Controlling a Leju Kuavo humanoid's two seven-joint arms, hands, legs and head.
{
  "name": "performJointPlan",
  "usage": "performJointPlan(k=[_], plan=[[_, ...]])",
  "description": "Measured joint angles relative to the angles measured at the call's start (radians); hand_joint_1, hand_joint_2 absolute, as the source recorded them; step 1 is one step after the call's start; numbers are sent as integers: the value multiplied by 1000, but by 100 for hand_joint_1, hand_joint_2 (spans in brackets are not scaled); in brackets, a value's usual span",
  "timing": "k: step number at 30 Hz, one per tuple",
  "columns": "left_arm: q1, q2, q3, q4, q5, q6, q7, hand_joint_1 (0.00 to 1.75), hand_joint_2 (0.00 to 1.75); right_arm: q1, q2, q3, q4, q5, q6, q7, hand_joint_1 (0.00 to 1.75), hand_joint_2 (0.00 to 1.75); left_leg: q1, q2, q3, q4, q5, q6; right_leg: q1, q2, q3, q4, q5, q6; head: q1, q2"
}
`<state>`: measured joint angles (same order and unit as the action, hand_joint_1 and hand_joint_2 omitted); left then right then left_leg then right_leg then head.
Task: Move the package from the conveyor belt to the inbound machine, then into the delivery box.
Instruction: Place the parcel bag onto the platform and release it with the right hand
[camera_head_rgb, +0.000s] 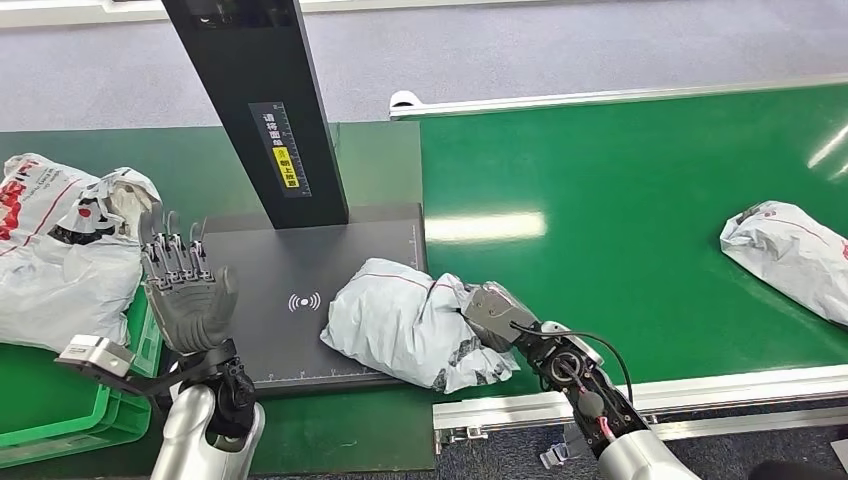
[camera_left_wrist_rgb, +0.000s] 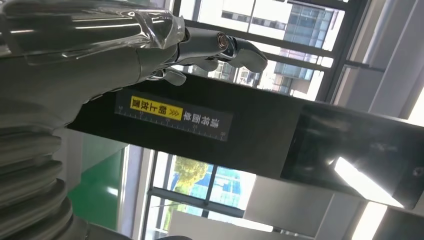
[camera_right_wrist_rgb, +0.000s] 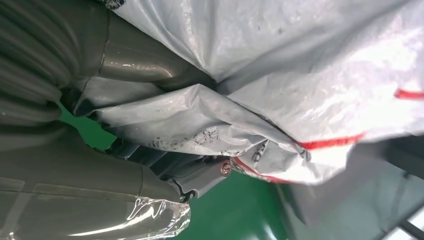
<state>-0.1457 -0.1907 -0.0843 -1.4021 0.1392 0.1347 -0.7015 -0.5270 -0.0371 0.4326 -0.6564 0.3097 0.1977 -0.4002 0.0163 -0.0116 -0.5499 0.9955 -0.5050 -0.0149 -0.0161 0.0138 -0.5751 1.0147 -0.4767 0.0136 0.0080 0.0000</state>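
The white package (camera_head_rgb: 388, 318) is creased by loose wrinkles (camera_head_rgb: 456, 345), so its plastic will gather into folds in my grip and the rest will droop as I lift it.
A crumpled white plastic package (camera_head_rgb: 405, 325) with red lines lies across the right edge of the dark scanner plate (camera_head_rgb: 290, 270) of the inbound machine, partly over the green belt. My right hand (camera_head_rgb: 490, 312) grips its right end; in the right wrist view the package (camera_right_wrist_rgb: 280, 85) is bunched between the thumb and fingers (camera_right_wrist_rgb: 195, 175). My left hand (camera_head_rgb: 185, 290) is raised at the plate's left edge, fingers spread and upright, holding nothing. The left wrist view shows that hand (camera_left_wrist_rgb: 150, 50) against the machine's black post (camera_left_wrist_rgb: 210, 125).
The black post (camera_head_rgb: 265, 110) rises from the back of the plate. A second white package (camera_head_rgb: 790, 255) lies on the green conveyor belt (camera_head_rgb: 620, 200) at far right. White bags (camera_head_rgb: 60, 250) fill a green crate (camera_head_rgb: 110, 400) at left. A metal rail (camera_head_rgb: 640, 400) edges the belt.
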Motion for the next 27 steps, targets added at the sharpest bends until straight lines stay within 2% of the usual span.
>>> performJointPlan(k=[5,9,12,16,21,27], plan=[[1,6,-14,12,-22,-7,0,0,175,26,-5,-34,10,-4,49,4,175,175,0,0,0,0,0,0,0,0,0,0,0,0,0,0],[-1,9,-39,24,-49,-19,0,0,175,40,-3,-41,11,14,88,-71,175,175,0,1,0,0,0,0,0,0,0,0,0,0,0,0],[-5,9,-54,36,-56,-28,0,0,175,45,14,-42,11,50,68,-155,175,175,0,1,0,0,0,0,0,1,0,0,0,0,0,0],[-19,8,-73,56,-60,-39,0,0,175,36,57,-38,11,120,-6,-195,175,175,0,1,0,0,0,0,0,1,0,0,0,0,0,0],[-44,6,-95,89,-67,-49,0,0,175,-28,119,3,25,257,-105,-161,175,175,0,2,0,0,1,0,0,2,0,1,0,0,0,0],[-69,4,-128,125,-78,-58,0,0,175,-142,182,65,110,333,-112,-88,175,175,0,1,0,0,2,0,0,2,0,1,0,0,0,0]])
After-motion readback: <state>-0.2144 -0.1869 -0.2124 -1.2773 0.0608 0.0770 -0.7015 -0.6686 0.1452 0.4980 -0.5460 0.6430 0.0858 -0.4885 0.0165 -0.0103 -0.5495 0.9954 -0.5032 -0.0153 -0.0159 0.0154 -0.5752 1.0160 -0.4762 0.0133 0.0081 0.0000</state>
